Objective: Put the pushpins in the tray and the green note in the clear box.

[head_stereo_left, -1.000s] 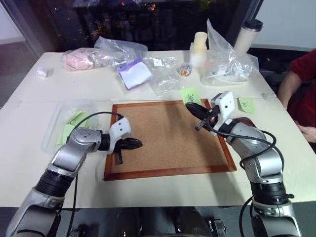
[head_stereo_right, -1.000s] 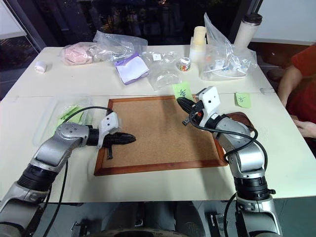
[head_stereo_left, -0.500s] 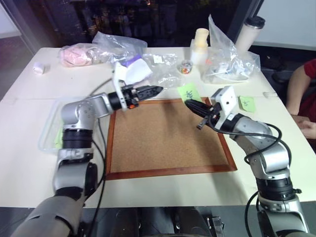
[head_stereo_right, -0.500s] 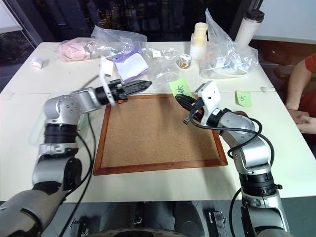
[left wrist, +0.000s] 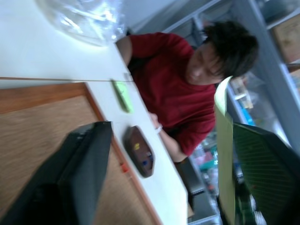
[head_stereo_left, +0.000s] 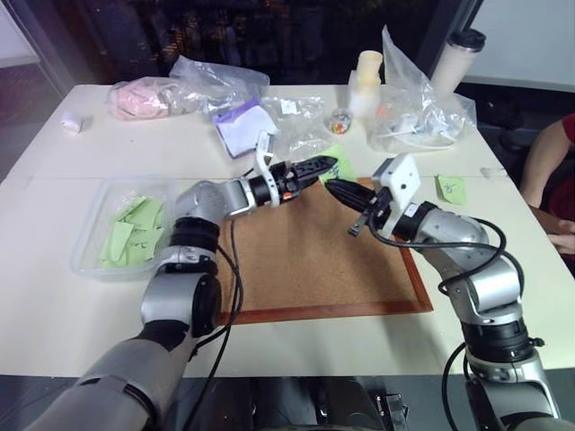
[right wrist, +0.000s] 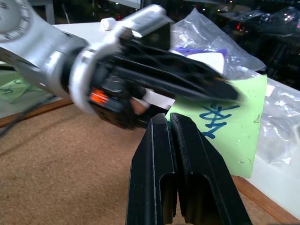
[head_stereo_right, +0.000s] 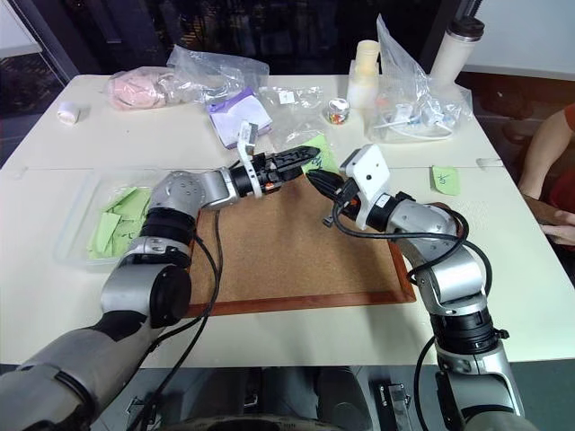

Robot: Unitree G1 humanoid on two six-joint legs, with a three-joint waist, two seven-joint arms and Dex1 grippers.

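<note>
My right gripper (head_stereo_left: pixel 348 192) should expect a hidden pushpin at the green note's corner (head_stereo_left: pixel 339 169), because it is shut there. The pushpin should slip out when I pull.
My right gripper (head_stereo_left: pixel 331 186) hovers over the corkboard's far edge, shut on a corner of the green note (right wrist: pixel 234 126). The note stands upright and carries dark blue handwriting. My left gripper (head_stereo_left: pixel 323 166) reaches across from the left and is open, with the note's free side between its fingers and close against one finger (left wrist: pixel 262 173). In the left wrist view the dark brown tray (left wrist: pixel 139 151) lies on the table past the board's right edge. Two tiny pushpins (left wrist: pixel 136 146) sit in it, one yellow and one blue. The clear box (head_stereo_left: pixel 83 241) is at the far left with several green notes inside.
The wood-framed corkboard (head_stereo_left: pixel 314 260) fills the middle of the table. A second green note (head_stereo_left: pixel 448 189) lies to its right. Plastic bags (head_stereo_left: pixel 418 112), cups (head_stereo_left: pixel 364 76) and a tumbler (head_stereo_left: pixel 463 54) line the back. A person in red (left wrist: pixel 173 70) sits at the right.
My left arm swung up from the board's left edge and across to the right until its gripper reached the note, and it has opened. My right gripper stayed shut and almost still.
</note>
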